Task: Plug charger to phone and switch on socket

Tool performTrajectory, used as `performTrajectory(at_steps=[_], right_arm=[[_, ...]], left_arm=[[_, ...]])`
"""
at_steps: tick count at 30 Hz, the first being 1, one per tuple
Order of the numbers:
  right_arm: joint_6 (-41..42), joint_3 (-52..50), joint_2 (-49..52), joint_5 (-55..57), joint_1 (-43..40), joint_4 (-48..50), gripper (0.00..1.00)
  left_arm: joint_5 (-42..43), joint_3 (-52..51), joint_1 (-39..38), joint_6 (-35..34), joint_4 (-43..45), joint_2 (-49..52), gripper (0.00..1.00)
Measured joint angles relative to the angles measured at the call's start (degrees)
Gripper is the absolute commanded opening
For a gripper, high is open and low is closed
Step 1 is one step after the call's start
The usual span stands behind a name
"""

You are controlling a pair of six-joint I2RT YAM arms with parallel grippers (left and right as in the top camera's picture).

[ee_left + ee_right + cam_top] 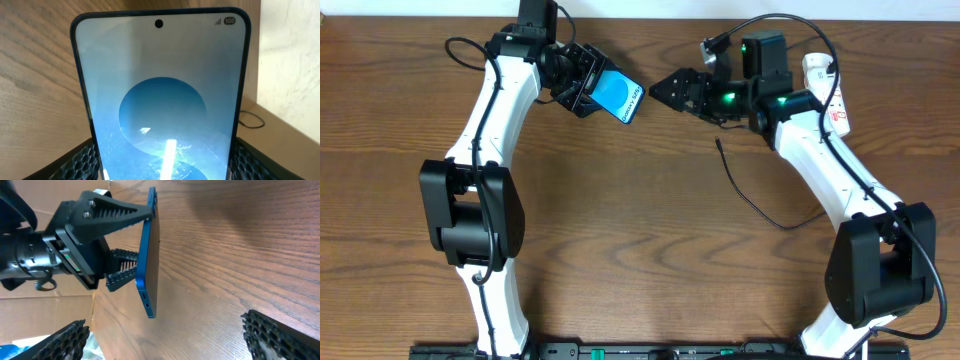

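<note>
I can see the phone [147,262] standing edge-on toward my right gripper's spread fingers, so I go on heading toward its loose end [634,106] until they can close around it.
My left gripper [588,88] is shut on the phone [620,97] and holds it above the table, its blue screen facing up. The phone fills the left wrist view [160,90], between the fingers [160,172]. In the right wrist view the phone [148,275] stands edge-on with its port end toward me. My right gripper [660,90] is open and empty just right of the phone, with both fingers spread wide [167,342]. The charger cable [745,195] lies on the table with its tip [718,141] free, below my right gripper. The socket [836,110] lies at the back right, partly hidden by my right arm.
The wooden table [640,250] runs under both arms. A thin black cable loop [250,119] lies near the wall in the left wrist view. A black cable [455,45] trails behind the left arm.
</note>
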Motion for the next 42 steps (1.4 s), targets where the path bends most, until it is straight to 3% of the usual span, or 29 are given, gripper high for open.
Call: performTrajectory(at_steps=[15,30,42], right_arm=[[-0.7,0.0,0.0,6.0,1.9,0.4,0.98],[-1.3,0.0,0.0,10.1,4.9,3.1,0.96],[-1.5,0.0,0.0,14.7,7.8,5.1,0.86]], left_arm=[[2.1,0.0,0.0,-12.2,0.3,0.0,0.07],[4.7,0.0,0.0,-14.0,1.3,0.0,0.07],[6.1,0.0,0.0,-14.1,1.2,0.0,0.07]])
